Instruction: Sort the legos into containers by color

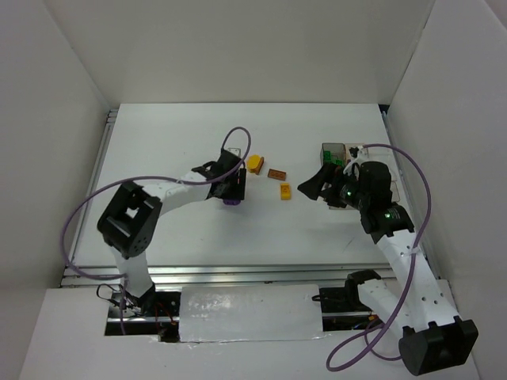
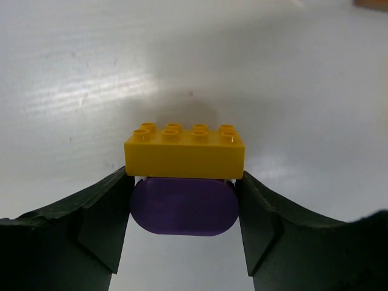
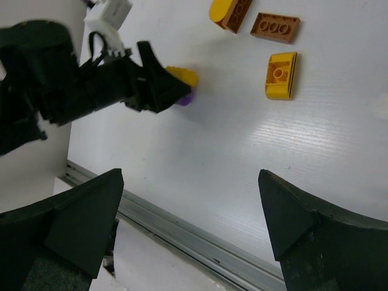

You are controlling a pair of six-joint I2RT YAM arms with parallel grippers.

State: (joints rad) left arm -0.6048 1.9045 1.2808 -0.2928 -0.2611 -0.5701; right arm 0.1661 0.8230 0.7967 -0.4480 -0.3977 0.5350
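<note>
A yellow lego is stuck on top of the purple lego in my left gripper (image 2: 184, 207), so the robot's right gripper should pull that yellow lego (image 2: 184, 160) off before sorting both.
My left gripper (image 1: 232, 190) (image 2: 183, 182) is shut on a rounded purple lego (image 2: 183, 209) with a yellow lego (image 2: 185, 151) stuck on top of it, close to the table left of centre. The pair also shows in the right wrist view (image 3: 183, 82). A yellow-and-brown rounded lego (image 1: 254, 163) (image 3: 230, 12), a brown lego (image 1: 276, 174) (image 3: 276, 27) and a small yellow lego (image 1: 285, 191) (image 3: 280, 74) lie loose mid-table. The clear container (image 1: 333, 149) stands at the back right with green pieces in it. My right gripper (image 1: 314, 184) (image 3: 191, 182) is open and empty, just left of the container.
White walls enclose the table on three sides. A metal rail (image 3: 200, 239) runs along the near table edge. Purple cables (image 1: 238, 134) loop over both arms.
</note>
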